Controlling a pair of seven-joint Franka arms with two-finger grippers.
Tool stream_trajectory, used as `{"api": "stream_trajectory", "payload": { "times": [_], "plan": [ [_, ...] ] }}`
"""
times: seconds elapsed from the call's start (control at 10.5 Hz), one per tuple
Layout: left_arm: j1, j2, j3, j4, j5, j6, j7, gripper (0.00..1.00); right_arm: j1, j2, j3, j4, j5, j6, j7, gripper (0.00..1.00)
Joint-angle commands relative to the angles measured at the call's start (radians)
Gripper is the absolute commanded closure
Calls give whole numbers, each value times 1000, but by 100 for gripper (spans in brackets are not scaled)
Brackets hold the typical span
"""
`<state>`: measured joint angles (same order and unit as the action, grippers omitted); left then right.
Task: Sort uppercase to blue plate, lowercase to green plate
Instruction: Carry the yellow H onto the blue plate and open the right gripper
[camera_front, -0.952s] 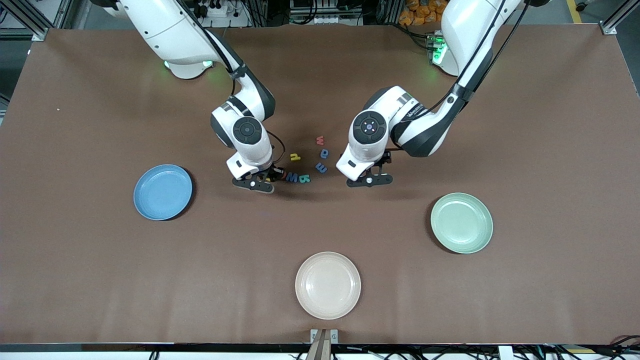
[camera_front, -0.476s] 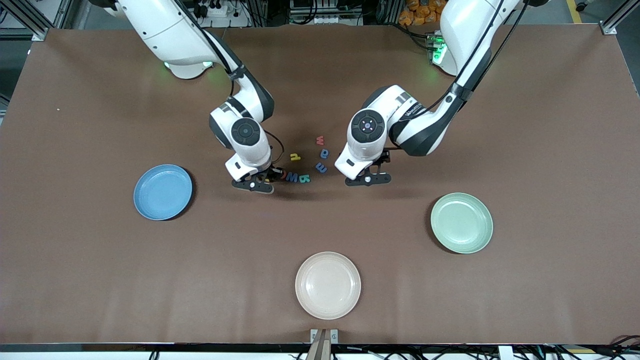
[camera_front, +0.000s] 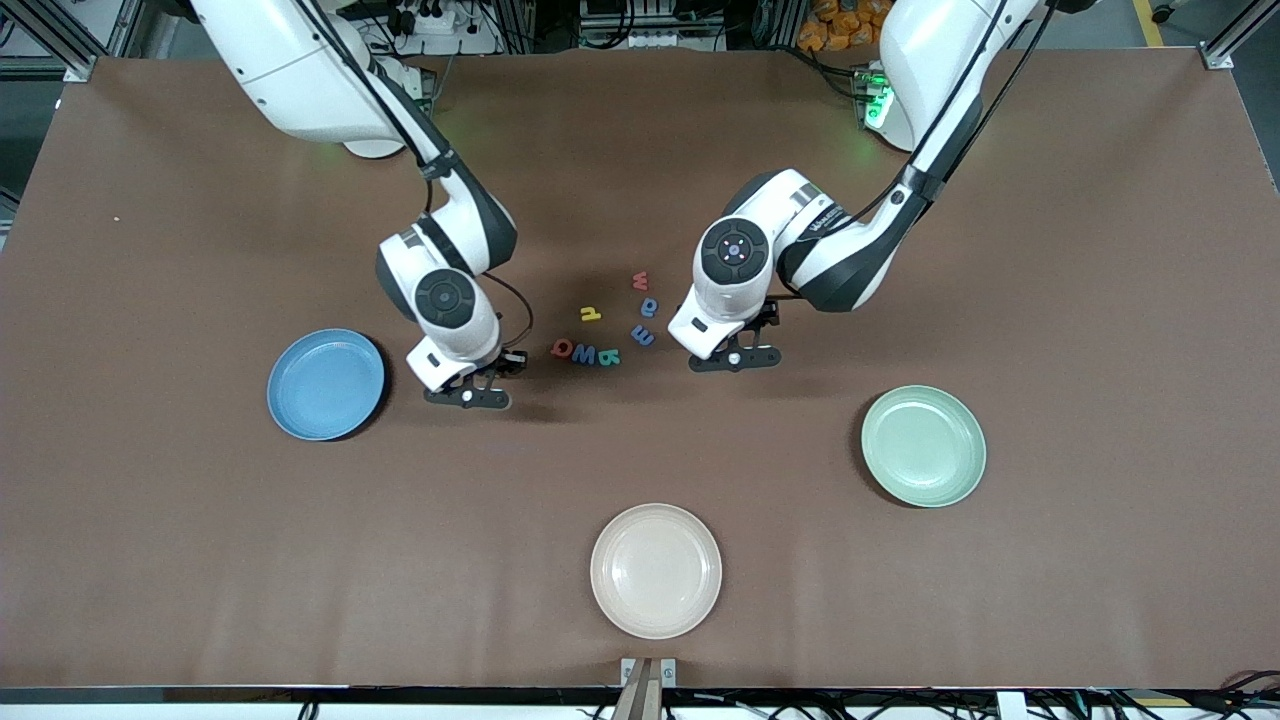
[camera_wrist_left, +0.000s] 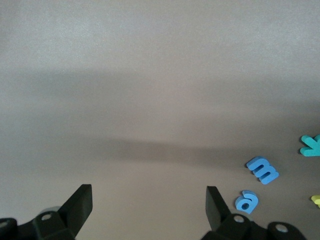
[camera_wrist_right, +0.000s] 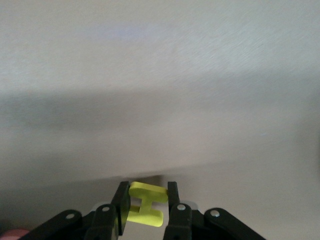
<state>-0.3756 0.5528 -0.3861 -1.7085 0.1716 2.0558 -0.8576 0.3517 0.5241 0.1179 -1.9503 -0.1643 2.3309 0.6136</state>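
The yellow uppercase H (camera_wrist_right: 146, 204) is held by both fingers and the way is clear, so my right gripper should keep moving the letter until it hangs above the blue plate (camera_front: 325, 384).
My right gripper (camera_front: 467, 397) is shut on the yellow uppercase H (camera_wrist_right: 146, 204), over bare table between the letter cluster and the blue plate (camera_front: 326, 384). That plate holds nothing. The red Q (camera_front: 561, 348), blue W (camera_front: 584, 355) and teal R (camera_front: 608, 356) lie in a row on the table. The lowercase yellow h (camera_front: 590, 314), red w (camera_front: 640, 280), blue a (camera_front: 649, 307) and blue m (camera_front: 642, 335) lie beside them. My left gripper (camera_front: 735, 360) hangs open and holds nothing, beside the blue m (camera_wrist_left: 262, 170) and blue a (camera_wrist_left: 247, 201). The green plate (camera_front: 923, 445) also holds nothing.
A cream plate (camera_front: 655, 570) with nothing on it sits near the table's front edge, nearer to the front camera than the letters. Brown table surface stretches around all three plates.
My right gripper has lifted away from the letter cluster and moved toward the blue plate with the yellow H in it. The left arm has barely moved.
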Motion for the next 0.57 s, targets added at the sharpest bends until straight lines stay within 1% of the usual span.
{"api": "stream_trajectory", "payload": {
  "times": [0.0,0.19,0.38,0.48],
  "plan": [
    [-14,15,0,18,14,-3,9,0,-36,-44,-49,22,-12,-105,-171,73],
    [-22,18,0,21,14,4,9,0,-36,-56,-131,22,-11,-120,-332,73],
    [-40,47,0,59,11,15,-1,0,-40,-68,-197,18,-11,-122,-460,73],
    [-58,67,0,84,8,15,-9,0,-56,-69,-220,19,-9,-120,-530,72]
  ]
}}
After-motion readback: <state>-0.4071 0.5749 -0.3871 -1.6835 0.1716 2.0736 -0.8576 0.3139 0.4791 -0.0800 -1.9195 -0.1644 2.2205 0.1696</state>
